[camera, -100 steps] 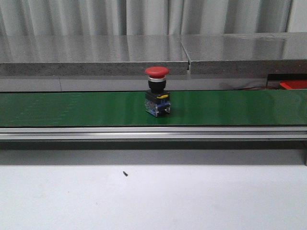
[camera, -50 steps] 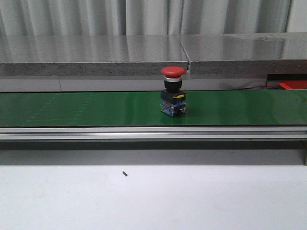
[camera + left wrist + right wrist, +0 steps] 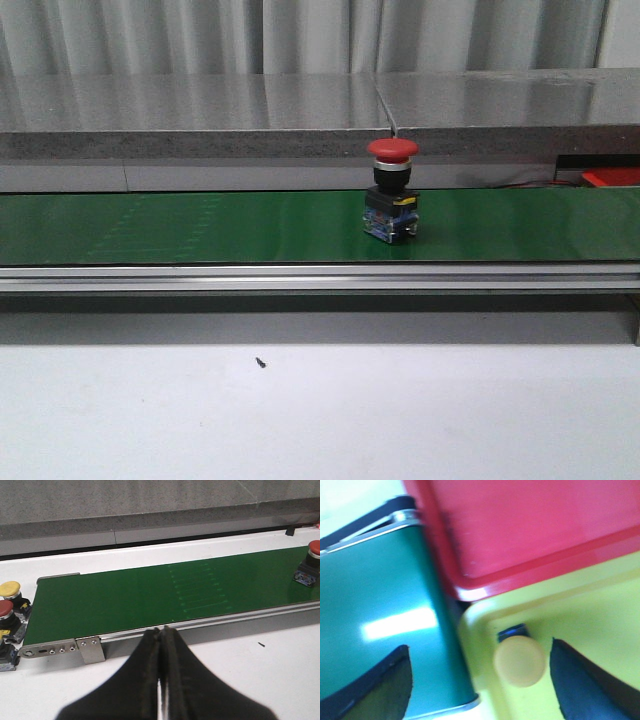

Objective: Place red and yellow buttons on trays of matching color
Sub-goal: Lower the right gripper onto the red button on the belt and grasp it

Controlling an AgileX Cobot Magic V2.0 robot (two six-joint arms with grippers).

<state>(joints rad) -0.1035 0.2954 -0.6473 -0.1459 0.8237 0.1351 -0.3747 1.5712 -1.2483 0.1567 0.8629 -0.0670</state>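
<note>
The red button (image 3: 391, 191) is upright and alone on the green belt, so my right gripper continues, open, toward its cap (image 3: 393, 150) and closes once the fingers are on both sides of it.
A red mushroom button (image 3: 392, 203) stands upright on the green conveyor belt (image 3: 200, 225), right of centre; it also shows in the left wrist view (image 3: 309, 565). My left gripper (image 3: 161, 630) is shut and empty, over the white table in front of the belt. A yellow button (image 3: 11, 590) and a red button (image 3: 6, 611) wait beside the belt's end. My right gripper (image 3: 480, 680) is open above the yellow tray (image 3: 580, 630), with a yellow button (image 3: 520, 661) standing on the tray below its fingers. The red tray (image 3: 530, 525) lies next to the yellow one.
A grey stone ledge (image 3: 200, 110) runs behind the belt. An aluminium rail (image 3: 320, 278) edges the belt's front. A small dark speck (image 3: 261, 363) lies on the white table. A corner of the red tray (image 3: 612, 177) shows at far right.
The red button has travelled to the right along the belt. Nothing else in the front view has moved.
</note>
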